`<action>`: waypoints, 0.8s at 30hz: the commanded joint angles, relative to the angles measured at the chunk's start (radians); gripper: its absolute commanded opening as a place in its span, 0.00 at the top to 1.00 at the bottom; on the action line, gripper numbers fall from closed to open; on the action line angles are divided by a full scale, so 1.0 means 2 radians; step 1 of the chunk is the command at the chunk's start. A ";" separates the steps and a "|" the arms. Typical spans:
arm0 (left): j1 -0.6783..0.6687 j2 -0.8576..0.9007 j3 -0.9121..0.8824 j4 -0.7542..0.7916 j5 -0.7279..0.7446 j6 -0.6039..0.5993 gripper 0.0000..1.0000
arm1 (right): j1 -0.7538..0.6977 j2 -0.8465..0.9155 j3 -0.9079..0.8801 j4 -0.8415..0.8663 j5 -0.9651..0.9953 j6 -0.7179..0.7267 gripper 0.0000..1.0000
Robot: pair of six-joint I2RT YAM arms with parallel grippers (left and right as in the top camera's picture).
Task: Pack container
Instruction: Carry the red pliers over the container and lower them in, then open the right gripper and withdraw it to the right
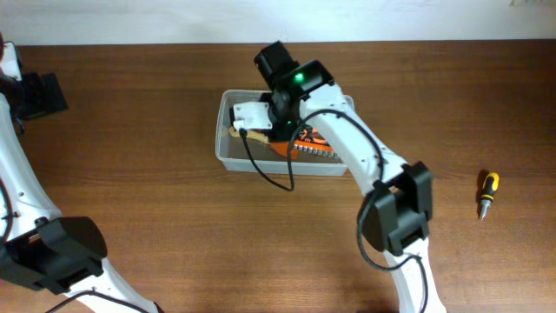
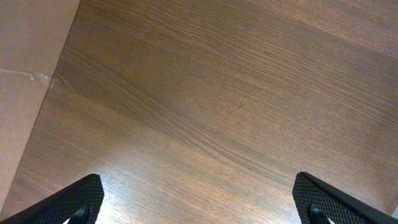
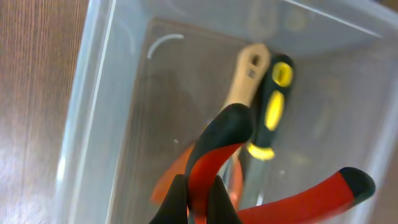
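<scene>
The container's bottom is clear beside the tan wooden handle (image 3: 177,87), so the robot's right gripper should keep moving the pliers there and let go of them inside the container's side (image 3: 102,93).
The clear plastic container (image 1: 228,148) sits at the table's middle, and its wall shows in the right wrist view (image 3: 93,112). My right gripper (image 3: 198,199) is over the container (image 1: 282,122) and shut on one red-and-black handle of a pair of pliers (image 3: 214,149). The pliers' other handle (image 3: 323,193) sticks out to the right. Inside the container lie a tan wooden handle (image 3: 245,78), a black-and-yellow handled tool (image 3: 273,106) and an orange tool (image 1: 313,143). My left gripper (image 2: 199,208) is open and empty above bare table, at the far left.
A yellow-and-black screwdriver (image 1: 488,193) lies on the table at the far right. The table's back edge meets a pale wall behind the container. A pale surface (image 2: 25,93) borders the table in the left wrist view.
</scene>
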 commanded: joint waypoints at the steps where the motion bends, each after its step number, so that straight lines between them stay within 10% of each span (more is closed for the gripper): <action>1: 0.001 -0.012 0.009 0.000 0.004 -0.005 0.01 | 0.009 0.013 0.002 0.004 -0.033 -0.026 0.96; 14: 0.001 -0.012 0.009 0.000 0.004 -0.005 0.01 | 0.034 0.037 0.002 0.003 -0.032 -0.026 0.96; 21: 0.001 -0.012 0.009 0.000 0.004 -0.005 0.01 | 0.034 0.036 0.004 0.017 0.001 0.010 0.73; 22: 0.001 -0.012 0.009 0.000 0.004 -0.005 0.01 | 0.034 0.033 0.007 0.021 0.012 0.030 0.67; 24: 0.001 -0.012 0.009 0.000 0.004 -0.005 0.01 | 0.034 0.026 0.020 0.022 0.033 0.066 0.17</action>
